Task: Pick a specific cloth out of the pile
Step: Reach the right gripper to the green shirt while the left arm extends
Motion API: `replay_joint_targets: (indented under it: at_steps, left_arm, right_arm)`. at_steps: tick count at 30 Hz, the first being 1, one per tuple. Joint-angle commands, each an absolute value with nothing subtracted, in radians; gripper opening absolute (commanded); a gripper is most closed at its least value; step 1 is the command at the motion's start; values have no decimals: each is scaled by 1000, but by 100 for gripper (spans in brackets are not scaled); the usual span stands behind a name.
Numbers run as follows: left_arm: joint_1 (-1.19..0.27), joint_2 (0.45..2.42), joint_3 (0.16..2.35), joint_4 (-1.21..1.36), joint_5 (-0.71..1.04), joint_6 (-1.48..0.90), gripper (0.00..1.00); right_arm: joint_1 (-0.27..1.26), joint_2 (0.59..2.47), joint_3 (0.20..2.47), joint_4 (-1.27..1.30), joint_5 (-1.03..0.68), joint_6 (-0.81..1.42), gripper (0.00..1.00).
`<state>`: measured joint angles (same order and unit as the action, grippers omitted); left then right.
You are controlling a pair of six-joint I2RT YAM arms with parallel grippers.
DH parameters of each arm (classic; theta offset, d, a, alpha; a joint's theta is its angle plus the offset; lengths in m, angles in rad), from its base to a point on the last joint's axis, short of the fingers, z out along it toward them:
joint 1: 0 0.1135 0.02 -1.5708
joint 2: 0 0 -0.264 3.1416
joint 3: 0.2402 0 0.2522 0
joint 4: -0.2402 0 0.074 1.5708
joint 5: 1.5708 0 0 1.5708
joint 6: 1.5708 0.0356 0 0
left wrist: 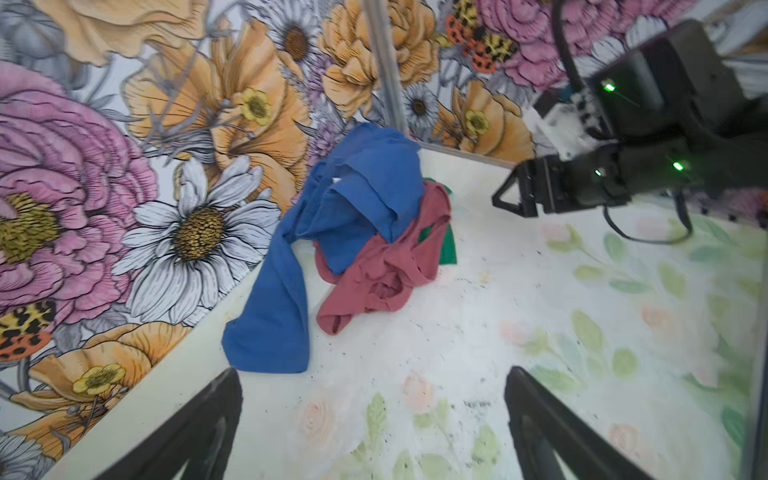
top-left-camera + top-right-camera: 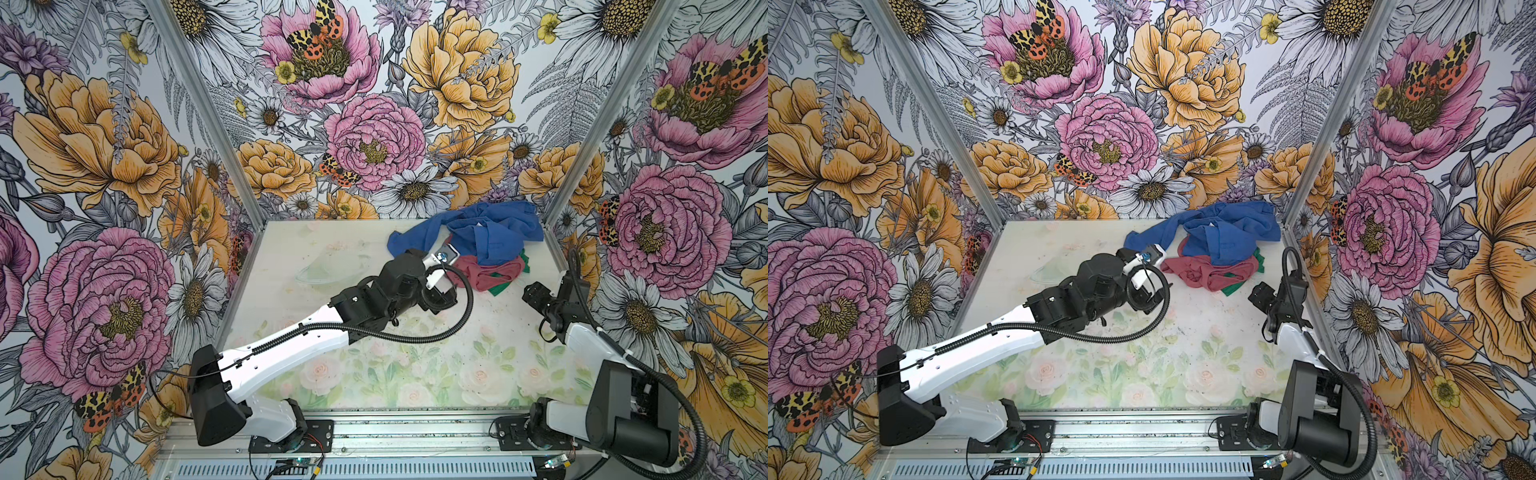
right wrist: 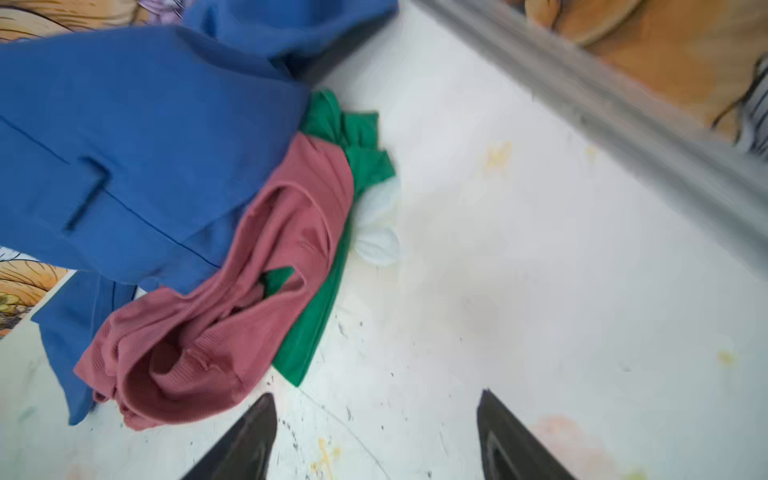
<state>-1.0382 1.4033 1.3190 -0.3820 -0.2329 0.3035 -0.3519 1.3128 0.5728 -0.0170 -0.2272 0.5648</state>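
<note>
The green cloth's free edge point(image 2: 500, 288) is on the other side of the pile from the robot's left gripper, so the left gripper should move away and the right gripper should take the back corner point(image 2: 525, 259).
The pile sits at the back right corner of the table. A royal-blue garment point(image 2: 490, 232) lies on top and a dusty-red one point(image 2: 486, 272) in front. The green cloth point(image 3: 307, 332) lies under the red garment. Only its edge and a corner stick out on the side nearest my right gripper point(image 3: 376, 395). That gripper is open over bare table, its fingertip a short way from the cloth's corner. My left gripper point(image 1: 372, 374) is open too, empty, high above the table on the pile's other side.
The floral back wall and right wall close in round the pile, with a metal corner post point(image 3: 623, 104) beside it. The table point(image 2: 374, 353) has a pale rose print. The left arm point(image 2: 291, 345) stretches diagonally across it.
</note>
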Motion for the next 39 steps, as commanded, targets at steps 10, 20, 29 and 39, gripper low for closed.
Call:
replay_joint_targets:
  at_steps: [10,20,29,39]
  left_arm:
    - [-1084,1308,1036,-154,-168,524,99]
    - [-1087,1273,1015,-102,-202,484,99]
    - [-1086,1263,1017,-101,-201,473,99]
    - [-1086,1251,1017,-102,-202,474,99]
  right_arm:
    - [-511,1720,875,128,-479,818,62]
    - [-482,1990,1111,82,-524,883,60]
    - [-421,2127,1236,56,-496,925,59]
    - [-380,2188,1311,43,-483,957,48]
